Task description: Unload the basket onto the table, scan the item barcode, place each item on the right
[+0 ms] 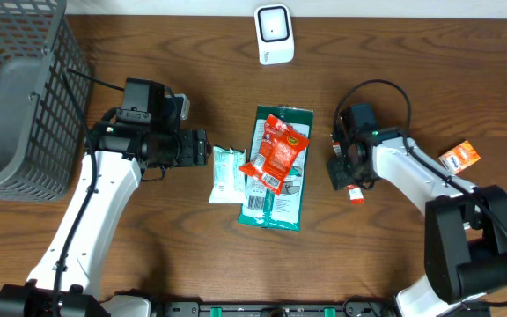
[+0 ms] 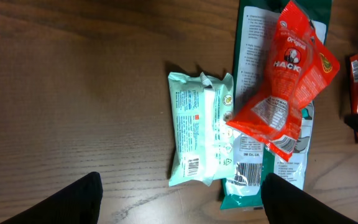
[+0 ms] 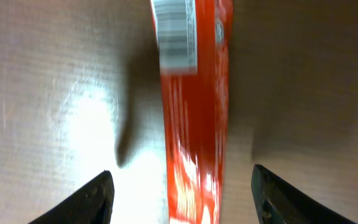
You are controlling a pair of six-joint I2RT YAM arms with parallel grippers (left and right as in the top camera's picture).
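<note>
I should move to the packet's near end [image 1: 356,195] and pinch it there, because my right gripper is over the red stick packet's middle, close to the barcode [image 3: 176,37].
A narrow red stick packet [image 3: 194,112] lies on the table, its barcode [image 3: 174,34] facing up at the far end. My right gripper [image 3: 182,186] straddles it, open, both fingers clear of its sides. From overhead, the right gripper [image 1: 341,167] sits over the stick [image 1: 355,191]. My left gripper [image 1: 202,147] is open and holds nothing, just left of a pale green packet [image 2: 201,127]. A red-orange candy bag [image 2: 288,81] lies on a dark green packet [image 1: 278,189]. The white scanner [image 1: 273,33] stands at the back centre.
A grey wire basket [image 1: 16,97] fills the far left corner. A small orange packet [image 1: 459,158] lies at the right, beyond the right arm. The pale green packet [image 1: 227,174] touches the dark green one's left edge.
</note>
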